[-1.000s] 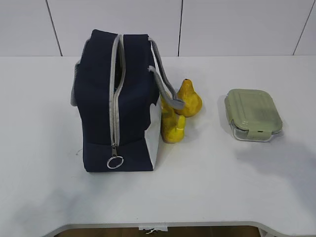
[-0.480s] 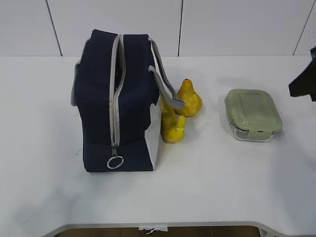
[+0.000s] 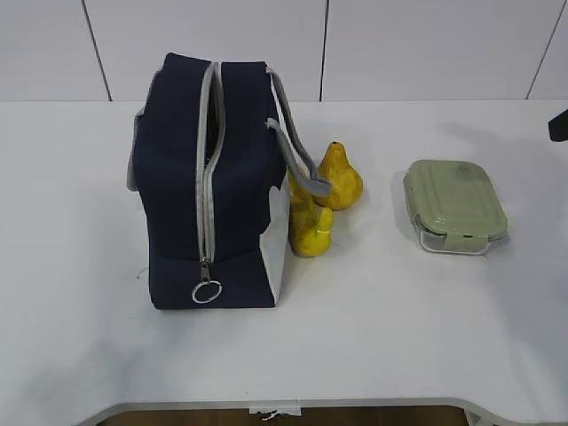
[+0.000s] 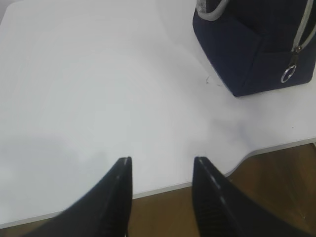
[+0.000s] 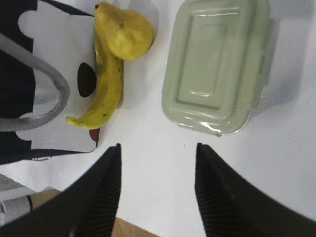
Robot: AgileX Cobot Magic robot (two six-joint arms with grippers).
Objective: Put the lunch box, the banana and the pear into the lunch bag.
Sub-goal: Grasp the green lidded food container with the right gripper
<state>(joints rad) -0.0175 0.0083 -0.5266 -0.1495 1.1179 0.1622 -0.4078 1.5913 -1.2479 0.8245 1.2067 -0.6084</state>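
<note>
The lunch box (image 3: 454,206) is lying apart from the pear and banana. My right gripper should keep going toward the green lid (image 3: 485,193) until its fingers can close there.
The navy lunch bag (image 3: 213,186) stands left of centre, its grey zipper running to a ring pull (image 3: 207,291) at the near end. The banana (image 3: 311,226) leans against the bag's white side panel. The pear (image 3: 339,177) stands just behind the banana. The lunch box (image 3: 454,206) with its green lid lies to the right. My right gripper (image 5: 158,147) is open and empty, above the table near the banana (image 5: 106,94), pear (image 5: 128,32) and lunch box (image 5: 217,64). My left gripper (image 4: 163,160) is open and empty over the table's front edge, away from the bag (image 4: 256,44).
The white table (image 3: 399,328) ends in a front edge (image 4: 163,186) under my left gripper. A dark part of my right arm (image 3: 559,124) shows at the exterior view's right edge. A white panelled wall stands behind the table.
A dark part of my right arm came in at the right edge, then moved up and mostly out of the exterior view. The bag, fruit and lunch box have not moved.
</note>
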